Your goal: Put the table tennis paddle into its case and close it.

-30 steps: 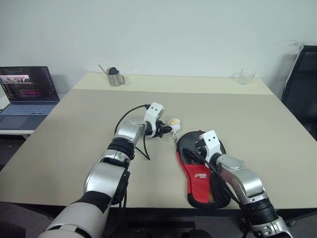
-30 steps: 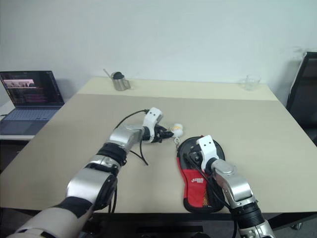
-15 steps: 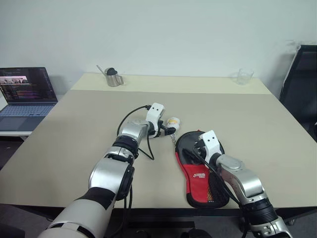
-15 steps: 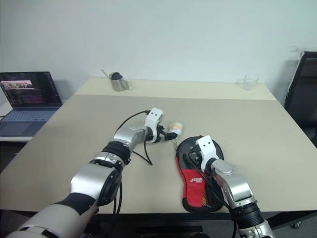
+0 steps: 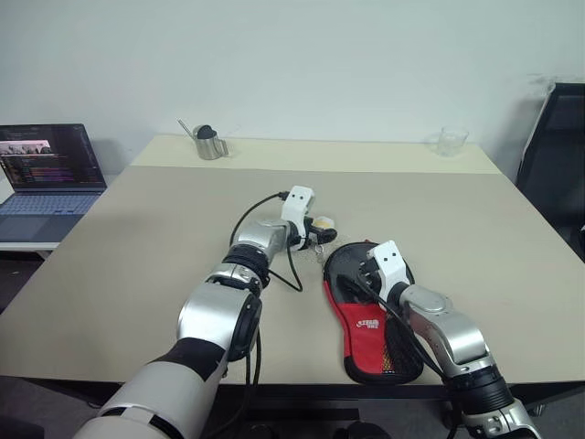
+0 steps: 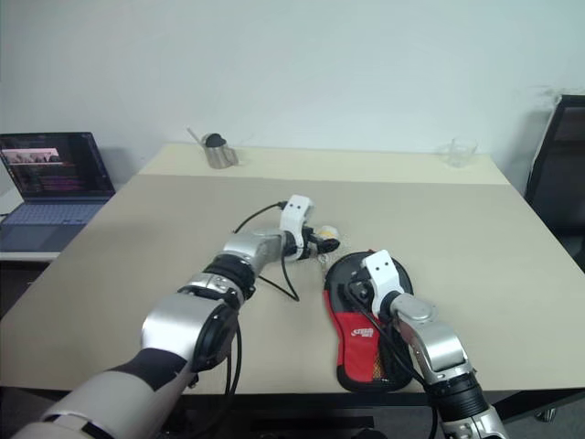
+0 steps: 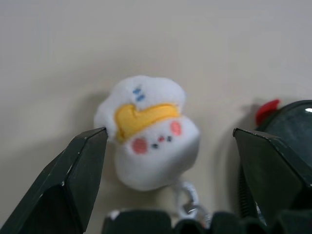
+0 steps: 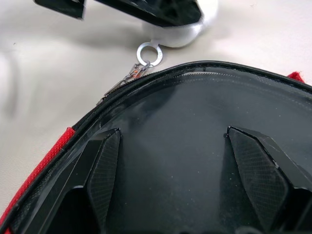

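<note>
Next, my left gripper takes the charm and pulls it to the red tab at the case's round end, because the zip's pull (image 5: 320, 257) is short of that tab.
The case (image 5: 370, 326), black and red with a white logo, lies flat near the table's front edge on the right. Inside its zip rim (image 8: 146, 87) shows a smooth black face that looks like the table tennis paddle (image 8: 170, 175); its handle is hidden. My right gripper (image 5: 366, 272) stands open just over the case's round end, fingers apart above that face. A small white plush charm (image 7: 148, 146) hangs by a metal ring (image 8: 148, 53) from the zip. On either side of the charm stand the fingers of my open left gripper (image 7: 168, 134), apart from it.
The beige table (image 5: 137, 238) stretches wide to the left and back. A metal cup (image 5: 211, 143) and a clear glass (image 5: 450, 141) stand at its far edge. An open laptop (image 5: 50, 174) sits off to the left, a black chair (image 5: 558, 165) at the right.
My left hand has shifted right, closer to the case and the plush charm, and its fingers have spread wider. The right arm and the case have kept still.
</note>
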You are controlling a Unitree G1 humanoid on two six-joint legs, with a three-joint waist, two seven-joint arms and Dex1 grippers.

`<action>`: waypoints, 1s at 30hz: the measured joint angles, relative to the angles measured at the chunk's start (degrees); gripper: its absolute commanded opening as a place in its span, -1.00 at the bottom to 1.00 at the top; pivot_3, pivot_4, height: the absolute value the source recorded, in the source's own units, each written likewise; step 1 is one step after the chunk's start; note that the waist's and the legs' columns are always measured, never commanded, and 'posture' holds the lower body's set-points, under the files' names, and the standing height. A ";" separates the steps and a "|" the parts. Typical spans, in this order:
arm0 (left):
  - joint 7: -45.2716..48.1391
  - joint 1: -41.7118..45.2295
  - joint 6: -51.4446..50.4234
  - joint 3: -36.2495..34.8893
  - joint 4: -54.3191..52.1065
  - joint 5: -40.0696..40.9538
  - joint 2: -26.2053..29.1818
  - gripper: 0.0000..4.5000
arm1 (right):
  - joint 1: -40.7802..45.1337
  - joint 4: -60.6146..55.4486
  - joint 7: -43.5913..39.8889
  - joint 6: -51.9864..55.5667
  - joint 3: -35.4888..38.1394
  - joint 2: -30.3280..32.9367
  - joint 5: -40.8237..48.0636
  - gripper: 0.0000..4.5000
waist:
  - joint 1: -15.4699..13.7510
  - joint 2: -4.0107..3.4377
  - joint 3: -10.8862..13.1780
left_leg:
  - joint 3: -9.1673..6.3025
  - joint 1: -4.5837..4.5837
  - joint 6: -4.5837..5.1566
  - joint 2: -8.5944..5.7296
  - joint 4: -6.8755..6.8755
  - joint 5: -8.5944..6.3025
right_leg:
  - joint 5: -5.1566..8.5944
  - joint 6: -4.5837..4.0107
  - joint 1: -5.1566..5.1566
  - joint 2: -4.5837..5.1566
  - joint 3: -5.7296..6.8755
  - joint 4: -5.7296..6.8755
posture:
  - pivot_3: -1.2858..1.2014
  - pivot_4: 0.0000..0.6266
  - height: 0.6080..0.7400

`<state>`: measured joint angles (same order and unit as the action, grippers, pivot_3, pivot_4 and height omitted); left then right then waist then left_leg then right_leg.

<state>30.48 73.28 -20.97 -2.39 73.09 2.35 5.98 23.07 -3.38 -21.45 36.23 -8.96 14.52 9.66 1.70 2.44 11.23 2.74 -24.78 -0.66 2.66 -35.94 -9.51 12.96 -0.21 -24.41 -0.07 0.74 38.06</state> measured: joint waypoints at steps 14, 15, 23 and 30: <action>-6.41 1.00 2.87 0.45 3.07 -4.45 -2.36 0.91 | -1.23 -1.77 0.07 0.69 0.07 0.08 -0.06 0.70 | -0.04 0.00 0.00 | 0.00 0.00 -0.01 -0.02 0.00 0.00 | 0.00 0.00 0.01 0.01 0.02 -0.02 | 0.03 -0.52 1.00; -6.79 0.99 2.89 0.40 3.52 -4.59 -2.67 0.83 | -1.29 -1.94 0.08 0.79 0.08 0.09 -0.06 0.70 | -0.04 0.00 0.00 | -0.01 0.00 -0.01 -0.02 0.00 0.00 | 0.00 0.00 0.01 0.01 0.02 -0.02 | 0.03 -0.52 1.00; -9.10 1.00 4.09 -0.98 4.03 -4.67 -4.27 -0.35 | -2.50 -4.04 0.19 2.30 0.74 0.48 -0.03 0.70 | -0.05 0.00 0.00 | -0.01 0.00 -0.01 -0.02 0.00 -0.01 | 0.00 0.00 0.01 0.01 0.02 -0.03 | 0.03 -0.52 1.00; -9.80 1.19 5.66 -0.70 4.35 -6.33 -5.69 -0.99 | -4.67 -7.21 0.23 3.63 1.05 1.05 0.05 0.70 | -0.11 0.00 0.00 | -0.01 0.00 -0.01 -0.03 0.01 -0.01 | 0.00 0.00 0.02 0.01 0.03 -0.04 | 0.03 -0.52 1.00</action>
<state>20.67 74.46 -15.31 -3.09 77.44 -3.99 0.28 18.41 -10.60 -21.22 39.86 -7.91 15.58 9.71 1.60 2.44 11.23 2.73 -24.78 -0.67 2.63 -35.94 -9.52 12.96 -0.20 -24.40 -0.05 0.77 38.02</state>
